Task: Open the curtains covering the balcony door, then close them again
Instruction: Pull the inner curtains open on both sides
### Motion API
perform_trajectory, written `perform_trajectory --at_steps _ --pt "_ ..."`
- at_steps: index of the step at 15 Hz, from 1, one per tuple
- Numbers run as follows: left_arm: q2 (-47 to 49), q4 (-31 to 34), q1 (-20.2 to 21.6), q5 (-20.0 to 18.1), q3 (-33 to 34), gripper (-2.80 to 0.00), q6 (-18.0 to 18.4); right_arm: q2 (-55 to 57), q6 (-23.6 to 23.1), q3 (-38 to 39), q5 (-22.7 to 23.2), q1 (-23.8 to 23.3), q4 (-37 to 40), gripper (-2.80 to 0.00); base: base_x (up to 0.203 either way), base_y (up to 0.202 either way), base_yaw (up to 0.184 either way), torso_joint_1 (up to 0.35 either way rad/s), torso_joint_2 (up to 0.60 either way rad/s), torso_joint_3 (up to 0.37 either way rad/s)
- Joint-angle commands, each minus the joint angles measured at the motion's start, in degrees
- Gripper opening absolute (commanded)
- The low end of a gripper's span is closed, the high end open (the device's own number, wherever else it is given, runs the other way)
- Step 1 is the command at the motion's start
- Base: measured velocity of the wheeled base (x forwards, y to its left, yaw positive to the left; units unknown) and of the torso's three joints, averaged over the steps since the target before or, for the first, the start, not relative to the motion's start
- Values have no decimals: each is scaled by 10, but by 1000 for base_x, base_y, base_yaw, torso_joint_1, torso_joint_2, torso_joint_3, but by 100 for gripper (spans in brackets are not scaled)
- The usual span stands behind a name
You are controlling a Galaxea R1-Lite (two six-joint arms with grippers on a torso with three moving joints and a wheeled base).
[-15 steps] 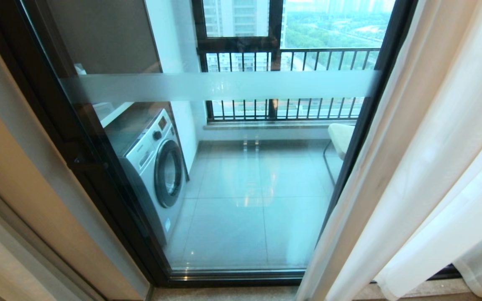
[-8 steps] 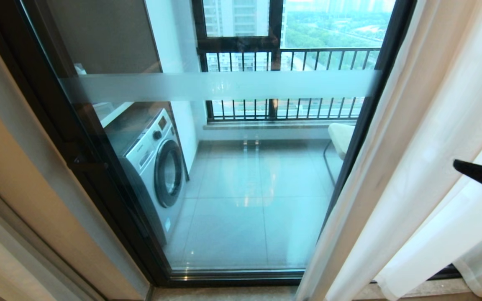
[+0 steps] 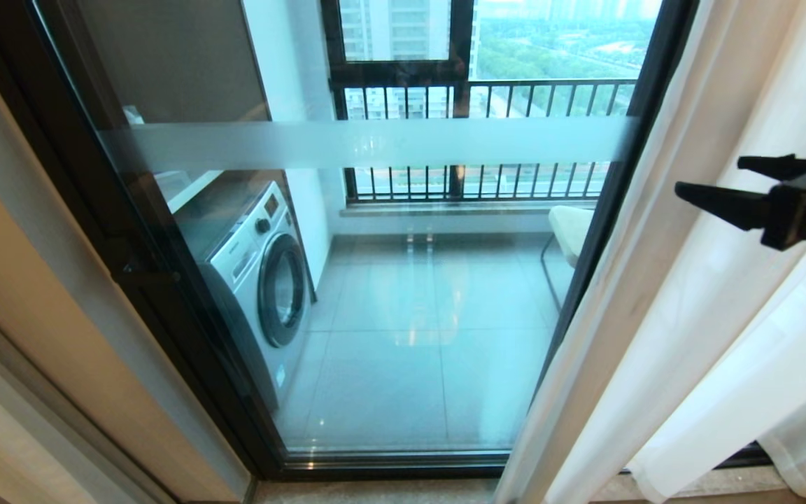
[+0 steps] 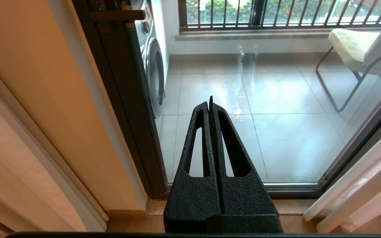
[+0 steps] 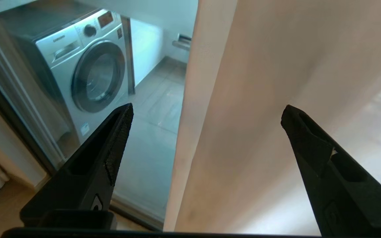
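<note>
My right gripper keeps moving toward the cream fabric (image 3: 715, 109) with the curtain's free edge (image 5: 199, 119) between its spread fingers, and closes once the ends of its fingers reach the fabric.
The sheer white curtains (image 3: 690, 315) hang bunched at the right, leaving the glass balcony door (image 3: 410, 336) with its frosted band (image 3: 375, 143) uncovered. My right gripper (image 3: 709, 175) reaches in from the right edge at mid height, open wide, with its fingertips in front of the curtain's folds. In the right wrist view the gripper (image 5: 207, 110) faces the cream fabric (image 5: 260, 115), and the curtain's free edge shows between the spread fingers. I cannot tell whether they touch it. My left gripper (image 4: 209, 102) is shut and empty, parked low and pointing at the door's lower glass.
Behind the glass stand a white washing machine (image 3: 263, 280) at the left, a pale chair (image 3: 571, 231) at the right and a black railing (image 3: 487, 98). The dark door frame (image 3: 606, 210) runs beside the curtain's edge. A beige wall (image 3: 39, 315) bounds the left.
My right gripper has come into the head view from the right edge, risen and moved left across the curtain. Its fingers have stayed wide open. The curtains, door and left arm have not moved.
</note>
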Motion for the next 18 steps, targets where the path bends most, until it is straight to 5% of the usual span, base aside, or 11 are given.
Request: perform_trajectory --at_steps 1,14,15,16,18 --pt "0 -1 0 -1 0 -280 0 69 0 -38 -10 19 -34 0 0 0 0 0 0 0" --pt "0 0 0 0 0 -280 0 175 71 -124 -69 21 -145 0 0 0 0 0 0 0" --pt "0 0 0 0 0 -280 0 176 71 -123 -69 21 -148 -178 0 0 0 0 0 0" --pt "0 -1 0 0 0 -280 0 177 71 -123 -69 21 -148 -280 0 0 0 0 0 0" --pt "0 0 0 0 0 -280 0 176 70 -121 -69 22 -149 -280 0 0 0 0 0 0"
